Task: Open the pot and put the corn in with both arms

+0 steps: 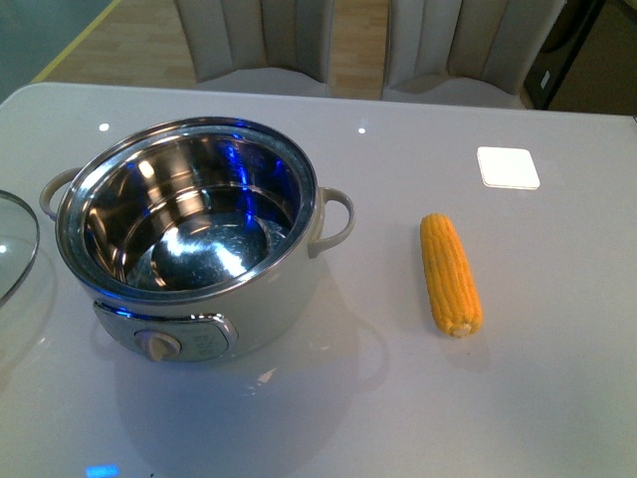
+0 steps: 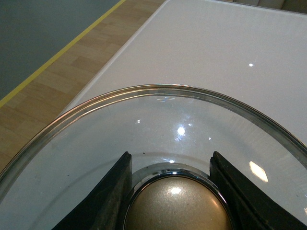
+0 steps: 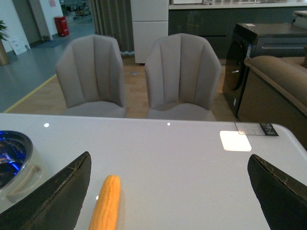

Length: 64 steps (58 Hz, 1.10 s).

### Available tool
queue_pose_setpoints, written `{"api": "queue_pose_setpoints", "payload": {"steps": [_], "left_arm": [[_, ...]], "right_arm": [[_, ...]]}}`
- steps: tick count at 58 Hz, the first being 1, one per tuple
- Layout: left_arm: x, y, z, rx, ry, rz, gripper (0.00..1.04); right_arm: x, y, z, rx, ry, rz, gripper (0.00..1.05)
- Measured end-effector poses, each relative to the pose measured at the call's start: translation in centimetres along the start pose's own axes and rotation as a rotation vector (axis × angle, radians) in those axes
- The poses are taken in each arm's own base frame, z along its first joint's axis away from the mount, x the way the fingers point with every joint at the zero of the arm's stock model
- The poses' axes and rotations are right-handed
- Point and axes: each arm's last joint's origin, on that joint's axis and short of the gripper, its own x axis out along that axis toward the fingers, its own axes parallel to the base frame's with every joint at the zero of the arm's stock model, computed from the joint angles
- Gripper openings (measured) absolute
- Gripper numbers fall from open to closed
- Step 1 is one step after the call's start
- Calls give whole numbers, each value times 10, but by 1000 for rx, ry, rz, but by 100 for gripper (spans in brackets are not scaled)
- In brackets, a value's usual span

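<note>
The white pot's opening (image 1: 189,211) is wider than the corn (image 1: 451,276) is long, so the corn will come to rest whole below the pot's rim when I drop it in.
The white pot (image 1: 199,234) stands open at the left of the table, its steel bowl empty; its rim and one handle show in the right wrist view (image 3: 14,165). The glass lid (image 1: 15,244) is off the pot, at the far left edge of the front view. My left gripper (image 2: 171,163) is shut on the lid's beige knob (image 2: 177,206); the glass (image 2: 158,124) spreads out before it. The corn (image 1: 450,273) lies on the table right of the pot. My right gripper (image 3: 170,179) is open above the table, the corn (image 3: 105,203) just inside one finger.
A ceiling light's white square reflection shows at the back right of the table (image 1: 398,398). Two grey chairs (image 3: 139,76) stand behind the far edge. The table's left edge and wooden floor (image 2: 57,81) show past the lid.
</note>
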Motion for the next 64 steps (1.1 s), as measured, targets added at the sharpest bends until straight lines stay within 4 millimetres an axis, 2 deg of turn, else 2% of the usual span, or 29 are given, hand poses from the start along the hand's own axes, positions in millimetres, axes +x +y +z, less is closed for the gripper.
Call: {"api": "queue_pose_setpoints", "payload": {"steps": [17,64], "left_arm": [[8,-2,-24,-9,44,-19,42],[15,-6,-32,-13,25,-27,42]], "right_arm": [[0,0,0,0,0,0,96],[0,0,0,0,0,0,96]]}}
